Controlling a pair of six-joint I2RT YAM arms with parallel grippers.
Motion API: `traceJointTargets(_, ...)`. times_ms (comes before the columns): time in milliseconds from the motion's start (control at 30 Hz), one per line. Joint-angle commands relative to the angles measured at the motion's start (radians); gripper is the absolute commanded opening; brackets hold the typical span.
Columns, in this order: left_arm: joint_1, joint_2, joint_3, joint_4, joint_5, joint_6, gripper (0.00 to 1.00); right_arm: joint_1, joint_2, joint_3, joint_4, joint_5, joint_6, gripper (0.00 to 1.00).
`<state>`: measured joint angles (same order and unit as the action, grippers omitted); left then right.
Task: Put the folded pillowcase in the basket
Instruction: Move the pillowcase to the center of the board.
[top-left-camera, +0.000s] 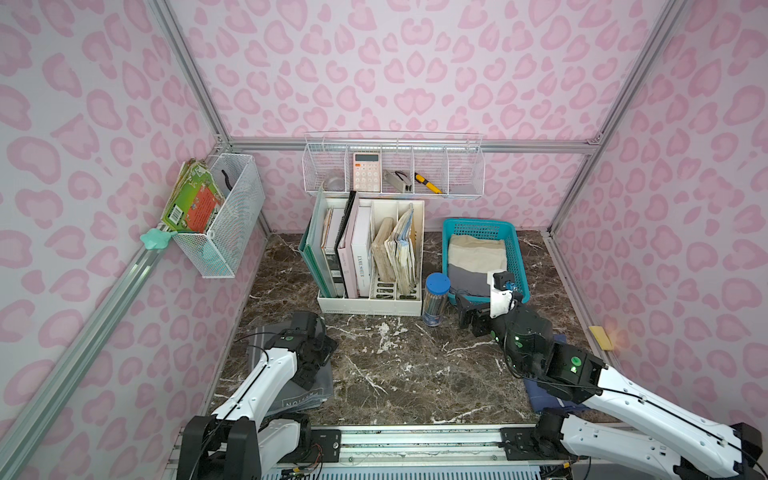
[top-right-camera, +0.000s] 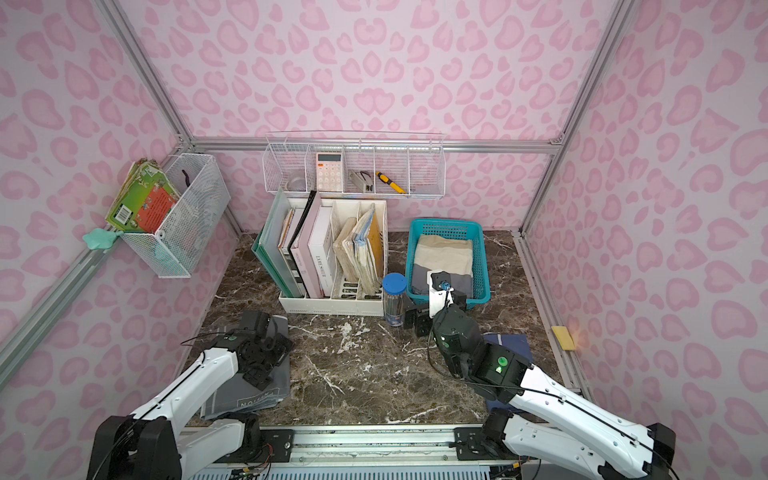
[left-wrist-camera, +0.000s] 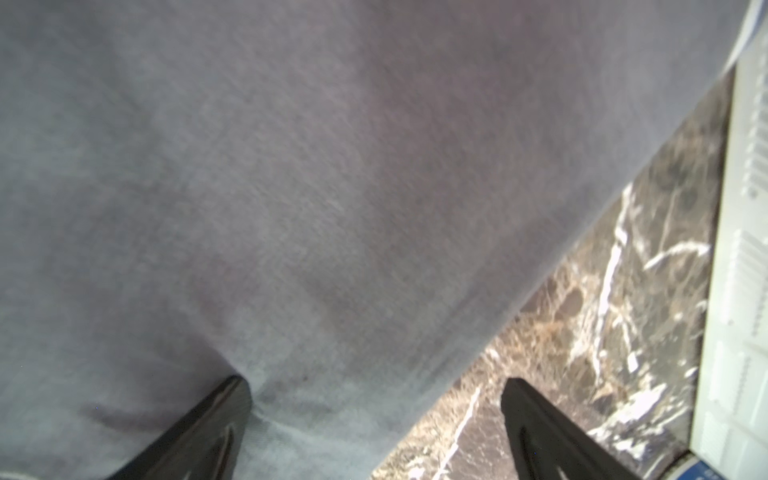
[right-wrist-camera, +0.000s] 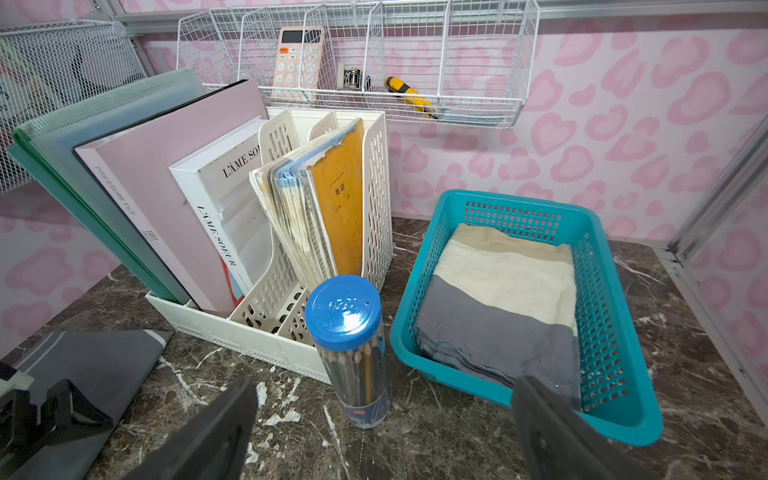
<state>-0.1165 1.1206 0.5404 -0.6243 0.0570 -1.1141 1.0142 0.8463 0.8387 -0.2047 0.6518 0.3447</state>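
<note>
Next, my left gripper slides the grey pillowcase (top-left-camera: 310, 390) to the open marble (top-left-camera: 376, 369) before both grippers take its edges, because the pillowcase is far from my right gripper.
The teal lattice basket (top-left-camera: 478, 228) (top-right-camera: 446, 228) (right-wrist-camera: 602, 299) stands at the back right, with a folded cloth (right-wrist-camera: 507, 274) in tan, cream and grey bands (right-wrist-camera: 490, 332) lying in it. A grey folded pillowcase (top-left-camera: 307, 386) (top-right-camera: 257, 386) (left-wrist-camera: 291, 187) lies flat at the front left. My left gripper (top-left-camera: 318, 359) (left-wrist-camera: 376, 384) hangs just above its edge, open, one finger over the fabric and one over bare marble. My right gripper (top-left-camera: 469, 313) (right-wrist-camera: 384, 382) hovers open before the basket's near end, holding nothing.
A blue-lidded pencil jar (top-left-camera: 436, 299) (right-wrist-camera: 349, 345) stands between the white file organizer (top-left-camera: 370, 303) and the basket, right in front of my right gripper. A navy folded cloth (top-right-camera: 509, 345) lies under the right arm. White wire baskets (top-left-camera: 395, 166) hang on the walls.
</note>
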Motion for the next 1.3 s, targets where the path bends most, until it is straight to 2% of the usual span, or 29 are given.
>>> traceJointTargets(0, -0.099, 0.031, 0.026, -0.008, -0.048, -0.082, 0.99, 0.0, -0.004, -0.003, 0.011, 0.019, 0.009, 0.98)
traceJointTargets(67, -0.148, 0.054, 0.066, -0.035, -0.068, -0.083, 0.99, -0.001, -0.003, -0.004, 0.012, 0.017, 0.01, 0.98)
traceJointTargets(167, -0.166, 0.042, 0.13, -0.11, -0.132, -0.055, 0.99, -0.003, -0.004, -0.006, 0.008, 0.017, 0.013, 0.98)
traceJointTargets(267, -0.148, -0.004, 0.206, -0.224, -0.269, -0.009, 0.99, -0.004, -0.008, -0.011, 0.004, 0.013, 0.017, 0.98)
traceJointTargets(367, -0.076, -0.027, 0.243, -0.225, -0.339, 0.086, 0.99, -0.004, -0.01, -0.015, 0.005, 0.008, 0.021, 0.98)
traceJointTargets(500, 0.086, -0.009, 0.254, -0.159, -0.273, 0.18, 0.99, -0.004, -0.013, -0.025, 0.011, -0.008, 0.03, 0.98)
traceJointTargets(600, 0.168, 0.05, 0.257, -0.101, -0.208, 0.214, 0.99, -0.004, -0.012, -0.031, 0.017, -0.022, 0.032, 0.98)
traceJointTargets(800, 0.191, 0.231, 0.297, -0.033, -0.05, 0.262, 0.99, -0.005, -0.014, -0.027, 0.019, -0.048, 0.019, 0.98)
traceJointTargets(933, 0.148, 0.296, 0.254, 0.04, 0.018, 0.239, 0.99, -0.005, -0.026, -0.028, 0.012, -0.046, 0.015, 0.98)
traceJointTargets(1100, -0.056, 0.321, 0.242, 0.087, -0.033, 0.174, 0.99, -0.004, -0.057, -0.038, -0.008, -0.041, 0.035, 0.98)
traceJointTargets(1267, -0.21, 0.366, 0.23, 0.142, -0.041, 0.086, 0.99, -0.003, -0.066, -0.041, -0.034, -0.044, 0.055, 0.98)
